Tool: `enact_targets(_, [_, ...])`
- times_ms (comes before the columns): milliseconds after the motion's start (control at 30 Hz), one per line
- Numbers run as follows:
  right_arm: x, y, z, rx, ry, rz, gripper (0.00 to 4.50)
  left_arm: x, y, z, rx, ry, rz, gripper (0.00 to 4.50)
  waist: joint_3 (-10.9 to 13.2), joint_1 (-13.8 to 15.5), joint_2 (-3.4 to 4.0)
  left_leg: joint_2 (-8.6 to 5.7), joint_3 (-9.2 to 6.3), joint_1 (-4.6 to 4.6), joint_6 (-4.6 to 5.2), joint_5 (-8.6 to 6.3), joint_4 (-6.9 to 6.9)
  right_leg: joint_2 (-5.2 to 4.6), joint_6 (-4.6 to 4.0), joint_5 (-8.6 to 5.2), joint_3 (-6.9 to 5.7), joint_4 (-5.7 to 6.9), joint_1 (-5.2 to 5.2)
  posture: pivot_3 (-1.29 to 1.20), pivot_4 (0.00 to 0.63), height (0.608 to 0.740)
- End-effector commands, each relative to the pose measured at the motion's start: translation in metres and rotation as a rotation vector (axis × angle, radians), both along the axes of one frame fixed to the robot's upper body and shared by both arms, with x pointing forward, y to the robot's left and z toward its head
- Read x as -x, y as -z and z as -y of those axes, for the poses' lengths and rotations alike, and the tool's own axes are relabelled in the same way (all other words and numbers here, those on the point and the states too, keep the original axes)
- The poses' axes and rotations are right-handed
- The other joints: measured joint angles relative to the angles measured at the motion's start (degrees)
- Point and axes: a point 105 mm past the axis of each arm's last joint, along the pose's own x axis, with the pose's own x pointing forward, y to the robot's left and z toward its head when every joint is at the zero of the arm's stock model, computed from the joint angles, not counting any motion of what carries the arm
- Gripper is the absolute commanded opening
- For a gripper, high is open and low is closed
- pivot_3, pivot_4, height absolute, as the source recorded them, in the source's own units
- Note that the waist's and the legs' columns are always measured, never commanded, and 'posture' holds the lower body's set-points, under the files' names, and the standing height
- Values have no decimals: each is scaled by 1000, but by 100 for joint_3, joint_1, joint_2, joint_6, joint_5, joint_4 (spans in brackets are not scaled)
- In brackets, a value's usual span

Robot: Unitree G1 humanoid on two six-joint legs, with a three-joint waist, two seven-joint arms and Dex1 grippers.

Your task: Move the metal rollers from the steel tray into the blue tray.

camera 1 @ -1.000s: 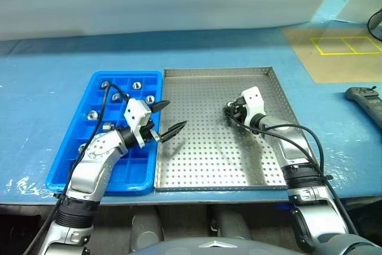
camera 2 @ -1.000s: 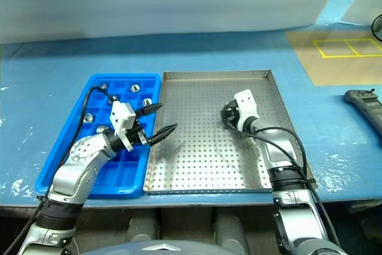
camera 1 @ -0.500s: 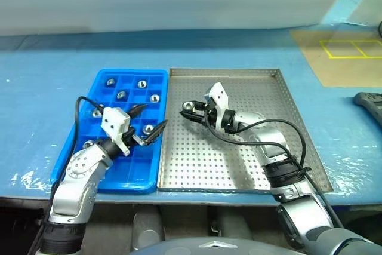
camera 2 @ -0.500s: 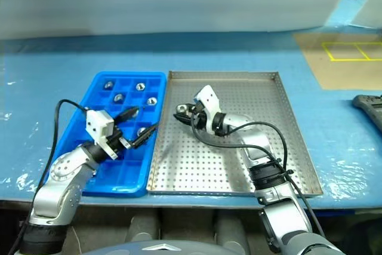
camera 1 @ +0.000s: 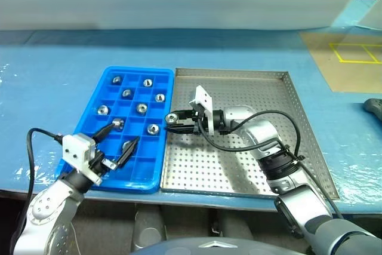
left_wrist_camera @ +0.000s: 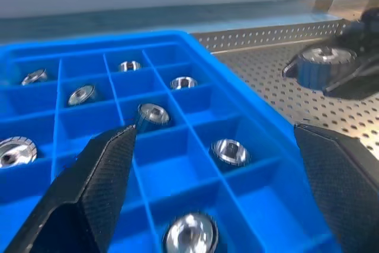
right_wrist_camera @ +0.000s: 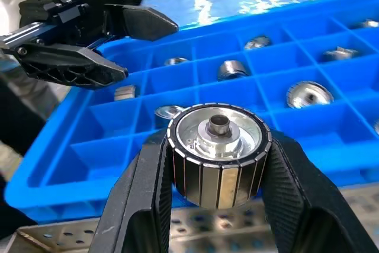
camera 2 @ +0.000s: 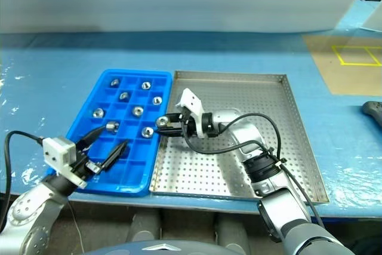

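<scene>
I have the held roller (camera 1: pixel 172 118) above the blue tray's rim, so I should keep going with my right gripper to the empty near corner compartment (camera 1: pixel 145 170) beside the steel tray and let go there.
My right gripper (camera 1: pixel 172 118) is shut on one metal roller (right_wrist_camera: pixel 218 152), a shiny ribbed cylinder with a central hole. It holds the roller level at the seam between the steel tray (camera 1: pixel 250 165) and the blue tray (camera 1: pixel 143 165). Several more rollers (camera 1: pixel 141 108) lie in separate compartments of the blue tray. My left gripper (camera 1: pixel 125 132) hangs open and holds nothing over the near part of the blue tray, pointing towards the right gripper. The left wrist view shows the held roller (left_wrist_camera: pixel 324 63) beyond the blue tray's rim.
A dark handheld device (camera 1: pixel 375 107) lies on the blue table cover at the far right. Behind it lies a brown board with yellow tape marks (camera 1: pixel 352 52). A white sheet closes off the back of the table.
My right gripper has carried the roller left, from the steel tray's right middle to the blue tray's edge. My left gripper, still open, has drawn back to the tray's near left. The camera view also shifted.
</scene>
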Motion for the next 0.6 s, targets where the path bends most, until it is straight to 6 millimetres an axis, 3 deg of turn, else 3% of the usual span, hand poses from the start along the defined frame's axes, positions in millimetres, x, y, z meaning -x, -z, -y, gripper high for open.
enact_targets(33, [11, -12, -15, -14, -111, 38, 1629, 12, -13, 1, -47, 23, 37, 4500, 0, 90, 0, 0, 0, 1, 0, 0, 0, -1, 0, 0, 0, 0, 1, 420, 150, 740])
enact_targets(333, [38, -1, -25, 83, -335, 14, 1629, 38, -8, 11, -141, 107, -74, 4500, 1, 354, 1, 0, -1, 0, 1, -1, -3, 0, 3, -2, 2, -1, -1, 492, 150, 740])
enact_targets(600, [37, 13, -32, 172, -378, 56, 1629, 35, -14, 14, -159, 136, -87, 4500, 2, 447, 4, 0, -1, 5, 1, -1, -3, 1, 30, -18, 7, 3, -1, 486, 150, 740])
